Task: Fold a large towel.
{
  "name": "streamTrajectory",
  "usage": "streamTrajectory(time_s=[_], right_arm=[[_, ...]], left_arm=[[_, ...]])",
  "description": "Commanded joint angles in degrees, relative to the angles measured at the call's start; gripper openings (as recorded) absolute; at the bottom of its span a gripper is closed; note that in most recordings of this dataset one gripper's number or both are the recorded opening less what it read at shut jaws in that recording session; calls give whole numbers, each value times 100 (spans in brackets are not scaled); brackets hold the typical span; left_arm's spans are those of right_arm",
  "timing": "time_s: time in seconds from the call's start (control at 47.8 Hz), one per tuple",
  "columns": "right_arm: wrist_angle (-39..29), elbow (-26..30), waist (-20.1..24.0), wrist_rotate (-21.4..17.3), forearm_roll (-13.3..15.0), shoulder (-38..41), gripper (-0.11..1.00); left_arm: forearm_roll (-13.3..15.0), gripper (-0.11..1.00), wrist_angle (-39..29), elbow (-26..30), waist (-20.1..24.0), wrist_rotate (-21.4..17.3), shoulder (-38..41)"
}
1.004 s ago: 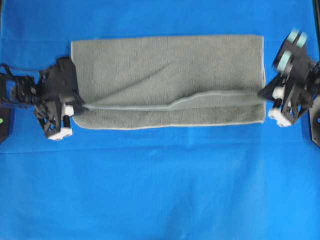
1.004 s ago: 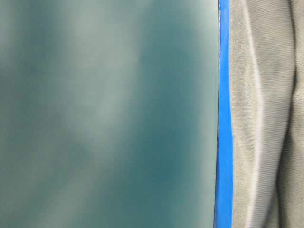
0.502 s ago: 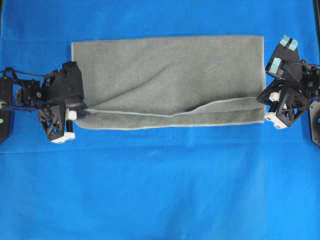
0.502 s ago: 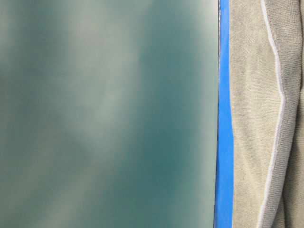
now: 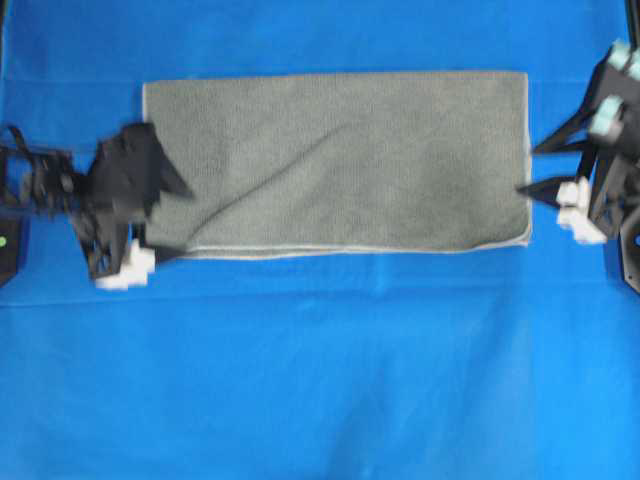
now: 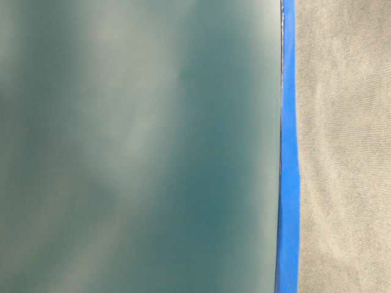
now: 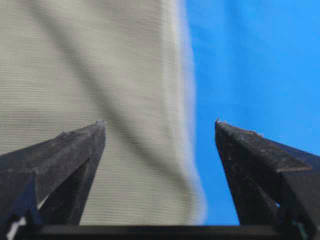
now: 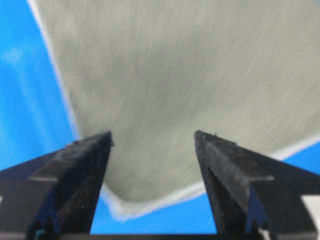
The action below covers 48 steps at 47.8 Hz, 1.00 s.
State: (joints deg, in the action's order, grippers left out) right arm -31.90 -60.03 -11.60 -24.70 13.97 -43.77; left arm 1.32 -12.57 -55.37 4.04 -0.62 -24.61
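Note:
The doubled towel (image 5: 335, 160) lies long across the blue sheet, so next my left gripper grabs the towel's far corner (image 5: 151, 90) and swings that end round to the front.
The grey-green towel (image 5: 340, 160) lies flat on the blue sheet, doubled over, with its pale hem along the front edge. My left gripper (image 5: 170, 222) is open at the towel's left front corner. In the left wrist view the open gripper (image 7: 157, 122) has the towel (image 7: 100, 65) lying loose under it, with its hem between the fingers. My right gripper (image 5: 528, 170) is open, just off the towel's right edge. In the right wrist view the open gripper (image 8: 152, 134) has a towel corner (image 8: 190, 65) lying free under it. The towel also shows in the table-level view (image 6: 342, 146).
The blue sheet (image 5: 320, 370) covers the whole table. The table-level view shows a thin strip of the blue sheet (image 6: 288, 183) and a blurred teal surface (image 6: 134, 146) filling its left side. Dark arm mounts sit at the far left (image 5: 10, 250) and far right (image 5: 630, 250).
Both grippers have opened and let go of the towel's upper layer. That layer's hem, earlier raised across the middle, now lies flat along the front edge. The right gripper has risen.

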Motion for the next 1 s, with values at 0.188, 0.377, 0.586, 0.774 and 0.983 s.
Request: streamTrajectory(time_s=[0.188, 0.377, 0.586, 0.774, 0.983], right_arm=[[712, 211, -1925, 0, 791, 1380, 66], [1274, 439, -2514, 9, 1274, 2707, 66], [1872, 826, -2900, 9, 1529, 3814, 66], [2101, 1002, -3146, 9, 1670, 4447, 66], [2127, 949, -3103, 18, 1740, 4518, 57]], left_arm=[[-18, 83, 211, 70, 1819, -1248, 290], [-26, 83, 747, 185, 2575, -1397, 1160], [-18, 83, 993, 369, 2777, -1942, 2092], [-18, 81, 1107, 466, 3103, -2109, 2566], [-18, 59, 765, 483, 3111, -2426, 2681]])
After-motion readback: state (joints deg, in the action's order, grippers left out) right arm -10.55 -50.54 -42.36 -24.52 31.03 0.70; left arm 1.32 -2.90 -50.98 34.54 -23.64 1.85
